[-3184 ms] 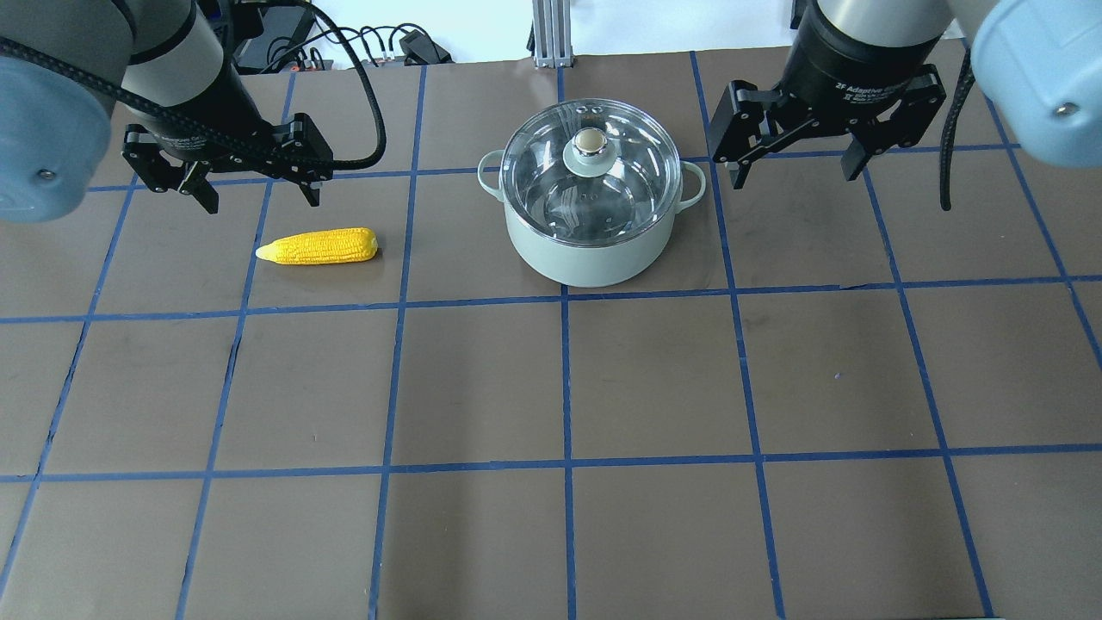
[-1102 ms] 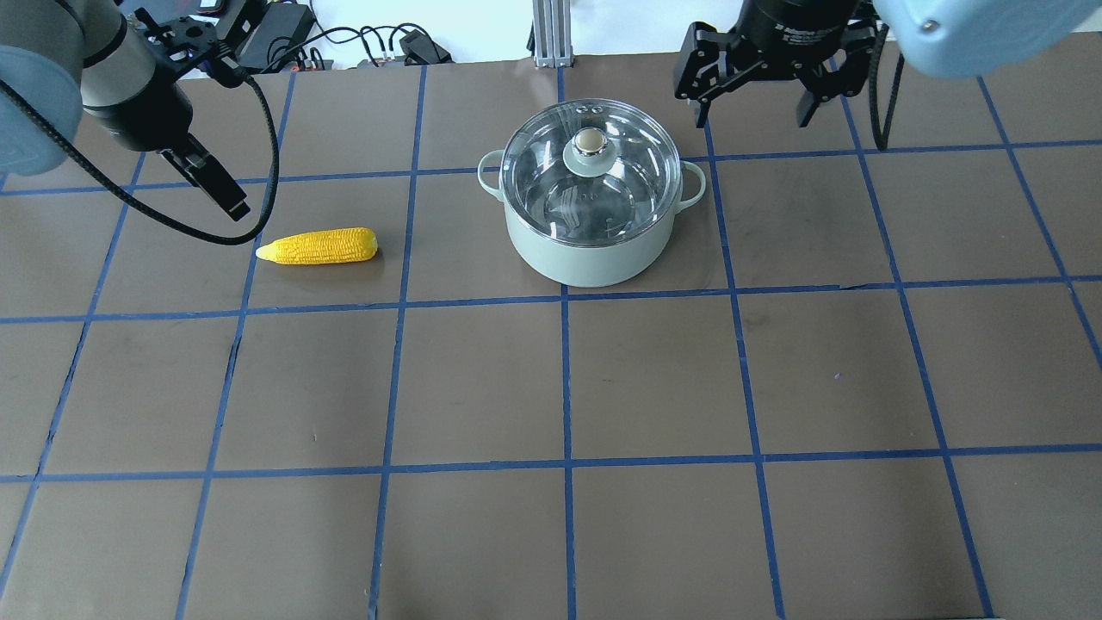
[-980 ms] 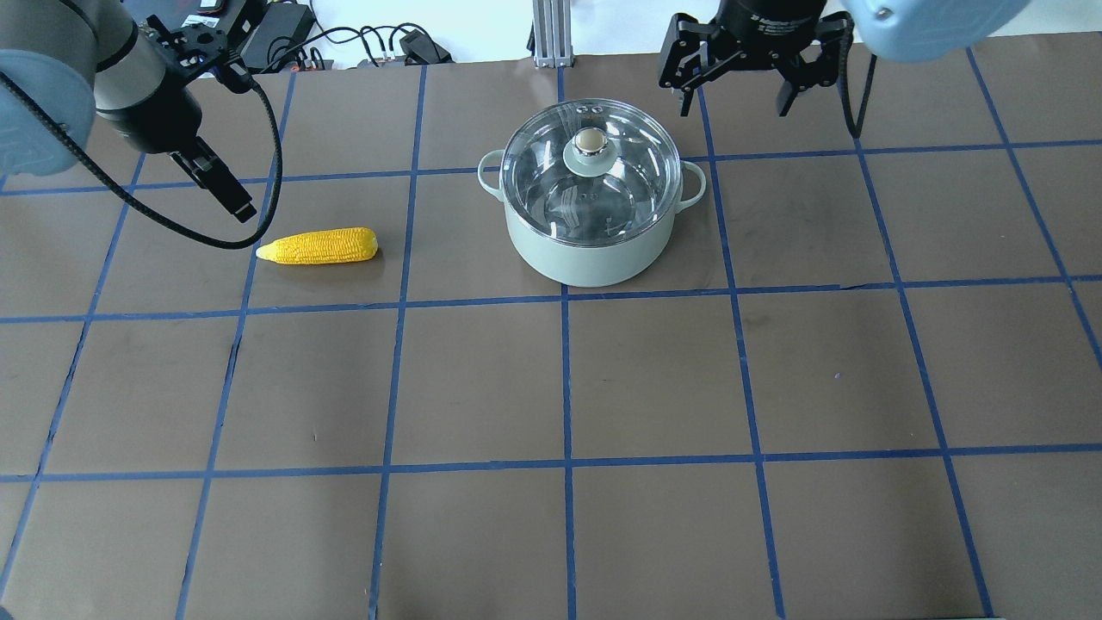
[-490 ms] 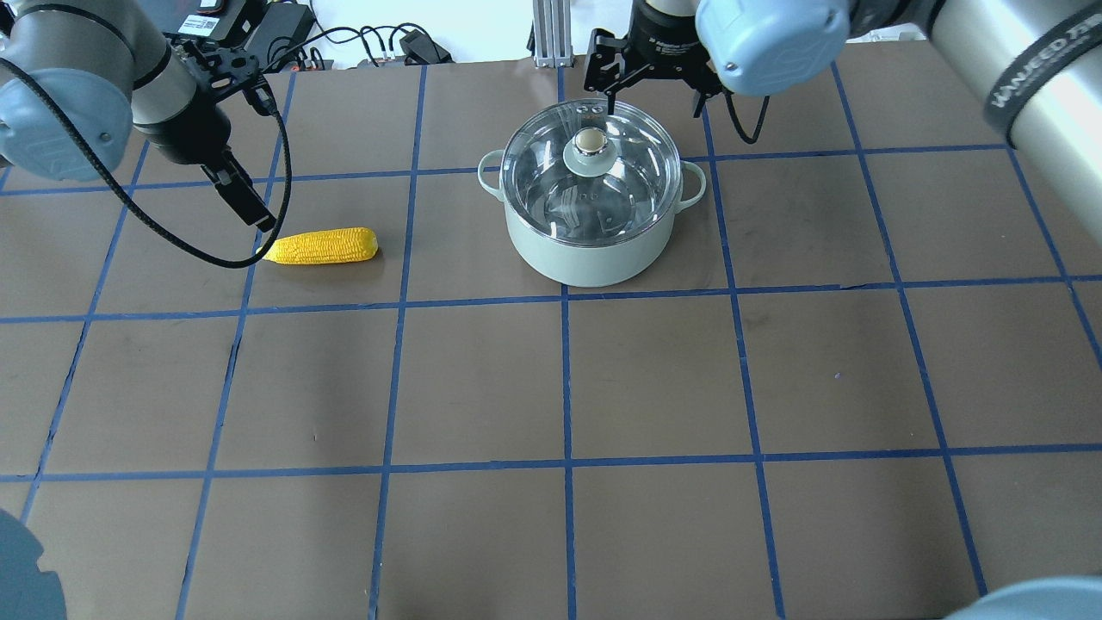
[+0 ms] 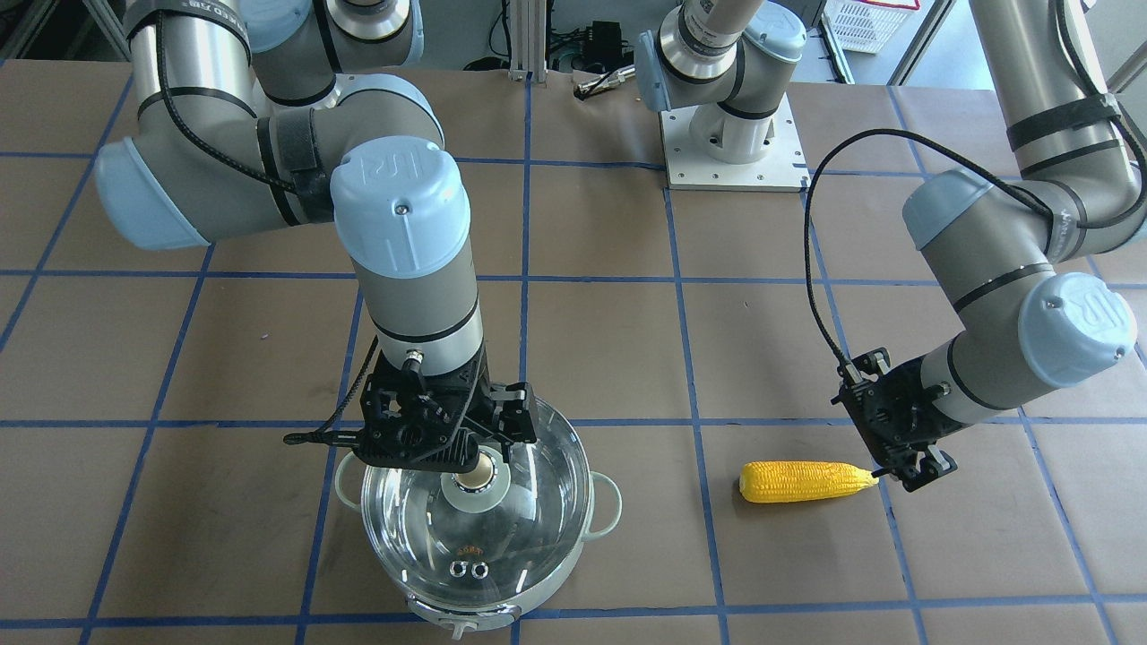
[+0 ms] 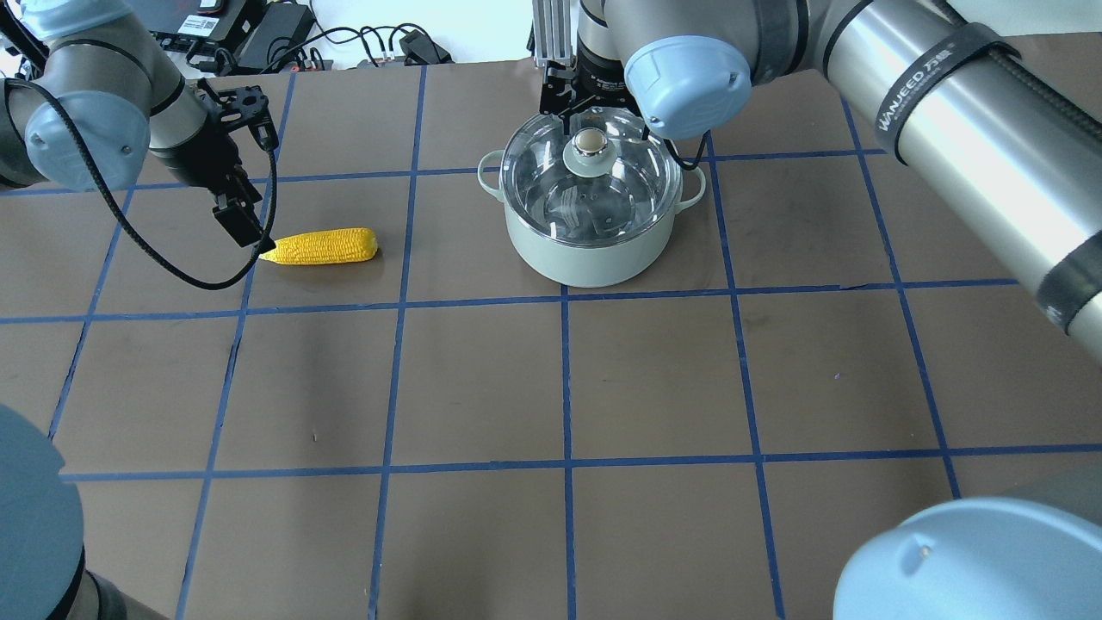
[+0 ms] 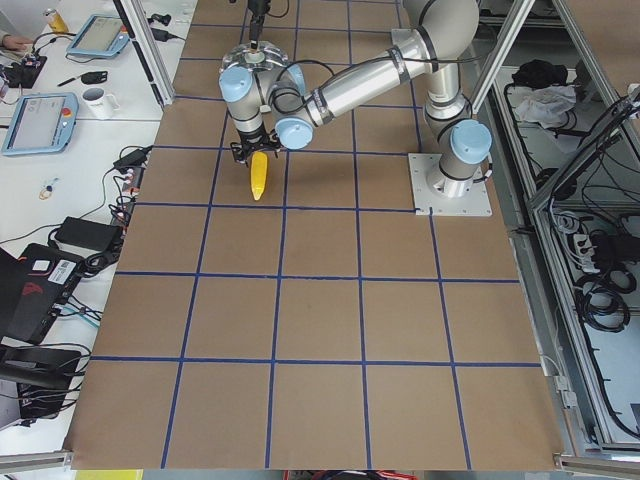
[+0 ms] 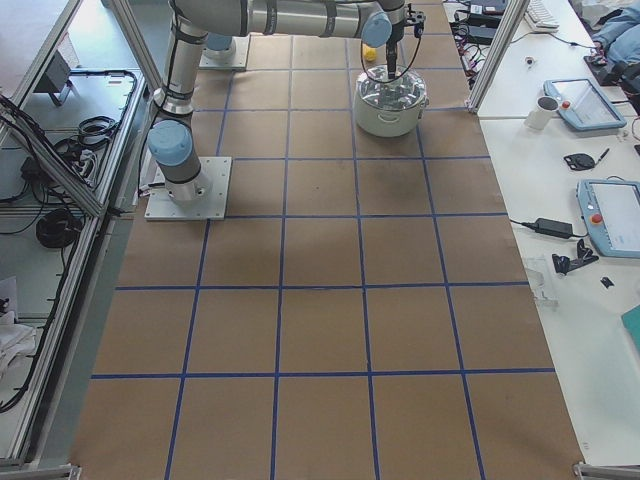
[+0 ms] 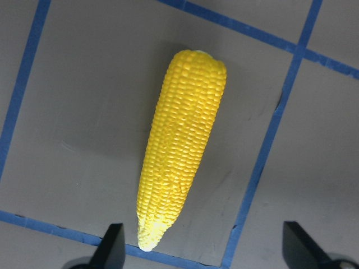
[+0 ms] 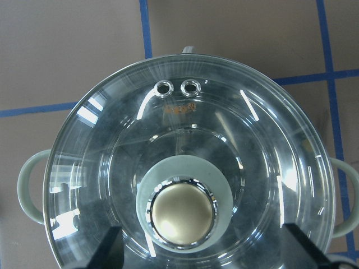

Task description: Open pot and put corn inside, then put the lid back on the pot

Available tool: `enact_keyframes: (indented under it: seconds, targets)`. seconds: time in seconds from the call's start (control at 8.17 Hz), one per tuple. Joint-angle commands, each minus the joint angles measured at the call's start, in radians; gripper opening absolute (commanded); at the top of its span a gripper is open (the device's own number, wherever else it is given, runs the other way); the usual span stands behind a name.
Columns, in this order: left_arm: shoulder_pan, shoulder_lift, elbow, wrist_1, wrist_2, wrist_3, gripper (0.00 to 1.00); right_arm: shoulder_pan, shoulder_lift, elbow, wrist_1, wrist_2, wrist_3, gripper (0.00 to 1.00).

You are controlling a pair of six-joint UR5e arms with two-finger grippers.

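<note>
The clear glass lid lets only shiny metal [image 5: 529,520] show through, so I should expect an empty pot [image 5: 555,582] when I raise the lid by its knob.
The pale mint pot [image 6: 594,254] stands at the far middle of the table with the clear glass lid [image 6: 603,194] on it. My right gripper [image 5: 452,448] is open and hovers just above the lid's knob [image 10: 182,213], a finger on either side and neither touching it. The yellow corn [image 6: 320,246] lies flat to the pot's left. My left gripper [image 6: 245,231] is open and low over the corn's pointed tip. In the left wrist view the corn [image 9: 182,145] lies lengthwise, its tip between the two fingertips [image 9: 112,249].
The brown table [image 6: 568,379] carries a blue tape grid. Cables and power boxes [image 6: 258,34] lie beyond its far edge, and an aluminium post [image 6: 547,34] stands behind the pot. The right arm's long link [image 6: 973,146] crosses above the table's right side.
My right gripper has swung left from the far right to above the lid's knob. My left gripper has turned and come down to the corn's pointed tip. Pot, lid and corn have not moved.
</note>
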Motion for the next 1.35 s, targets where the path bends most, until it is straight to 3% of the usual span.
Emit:
enact_keyframes:
  seconds: [0.0, 0.24, 0.49, 0.61, 1.22]
  targets:
    - [0.003, -0.062, 0.0, 0.076, 0.001, 0.131, 1.0, 0.001, 0.034, 0.002, -0.037, -0.004, -0.048, 1.0]
    - [0.003, -0.111, 0.0, 0.147, -0.002, 0.226, 1.0, 0.001, 0.037, 0.002, -0.043, -0.004, -0.061, 0.92]
    - [0.003, -0.136, 0.002, 0.155, -0.066, 0.263, 1.0, 0.001, 0.037, 0.002, -0.043, -0.005, -0.079, 0.71]
    - [0.003, -0.138, 0.003, 0.155, -0.068, 0.257, 1.0, 0.001, 0.037, 0.002, -0.043, -0.005, -0.078, 0.65]
    - [0.003, -0.171, -0.002, 0.154, -0.124, 0.246, 1.0, 0.001, 0.037, 0.002, -0.043, 0.004, -0.061, 0.66]
